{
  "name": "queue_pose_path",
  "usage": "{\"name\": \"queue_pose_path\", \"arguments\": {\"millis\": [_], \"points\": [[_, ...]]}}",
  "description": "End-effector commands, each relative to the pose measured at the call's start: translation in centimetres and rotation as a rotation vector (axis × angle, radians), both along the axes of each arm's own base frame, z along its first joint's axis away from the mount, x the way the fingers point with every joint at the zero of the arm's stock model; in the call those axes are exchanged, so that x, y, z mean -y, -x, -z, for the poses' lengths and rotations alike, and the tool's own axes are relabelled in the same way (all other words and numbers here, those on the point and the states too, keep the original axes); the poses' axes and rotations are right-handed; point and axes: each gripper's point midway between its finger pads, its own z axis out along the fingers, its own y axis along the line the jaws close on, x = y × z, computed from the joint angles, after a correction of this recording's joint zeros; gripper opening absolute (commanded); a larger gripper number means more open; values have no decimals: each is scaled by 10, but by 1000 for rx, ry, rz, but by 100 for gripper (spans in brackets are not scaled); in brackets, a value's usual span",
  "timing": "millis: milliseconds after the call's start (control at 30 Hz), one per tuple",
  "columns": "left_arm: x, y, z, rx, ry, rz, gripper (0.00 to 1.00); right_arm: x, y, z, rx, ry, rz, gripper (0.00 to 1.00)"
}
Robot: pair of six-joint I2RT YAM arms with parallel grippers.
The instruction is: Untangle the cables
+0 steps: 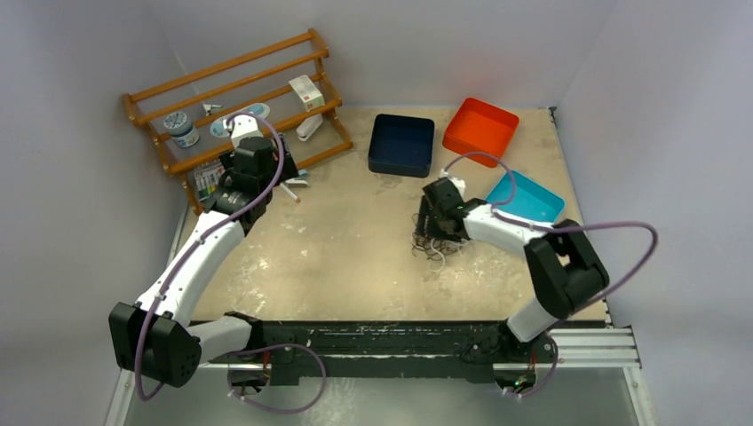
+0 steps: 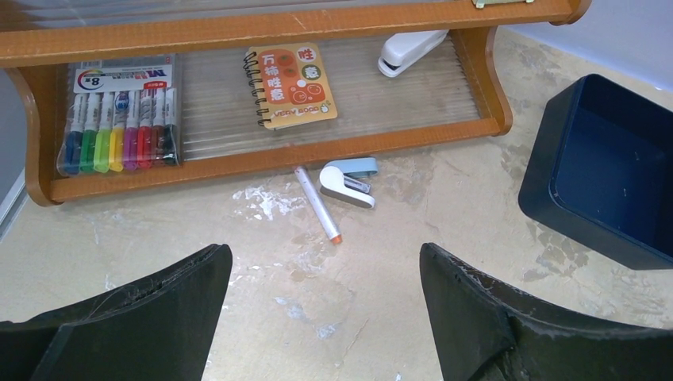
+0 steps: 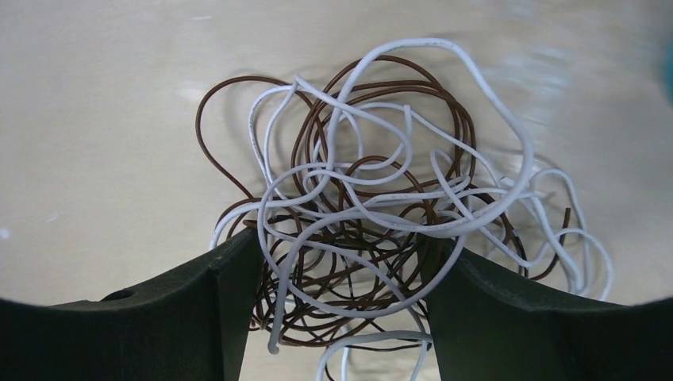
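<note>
The robot's right gripper should first move the cables (image 1: pixel 436 249) to the table's middle (image 1: pixel 382 222), because they lie far from the left gripper, which can hold them there.
The cables (image 3: pixel 373 190) are a palm-sized knot of thin white and dark brown cords lying on the beige tabletop, right of centre in the top view (image 1: pixel 435 244). My right gripper (image 3: pixel 345 242) is down over the knot, one dark finger (image 3: pixel 230 302) on each side, and the near loops of the knot lie between the fingers. The jaws stand apart and the loops look loose, not pinched. In the top view the right gripper (image 1: pixel 439 226) covers part of the knot. My left gripper (image 2: pixel 323 252) hangs open over bare table in front of the wooden rack, far from the cables and holding nothing.
A wooden rack (image 1: pixel 240 106) at the back left holds a marker pack (image 2: pixel 123 119), a notebook (image 2: pixel 290 85) and a white stapler (image 2: pixel 409 51). A pen (image 2: pixel 317 204) and a small stapler (image 2: pixel 349 181) lie before it. Navy (image 1: pixel 401 145), orange (image 1: pixel 480 130) and light blue (image 1: pixel 524 200) trays stand behind the cables.
</note>
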Motion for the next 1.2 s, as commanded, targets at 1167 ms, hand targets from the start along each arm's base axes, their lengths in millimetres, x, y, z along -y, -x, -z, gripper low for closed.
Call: {"name": "queue_pose_path", "arguments": {"millis": [1167], "points": [[70,1,15,-1,179,239,85,-94,32,-90,350,-390,-591,66]]}}
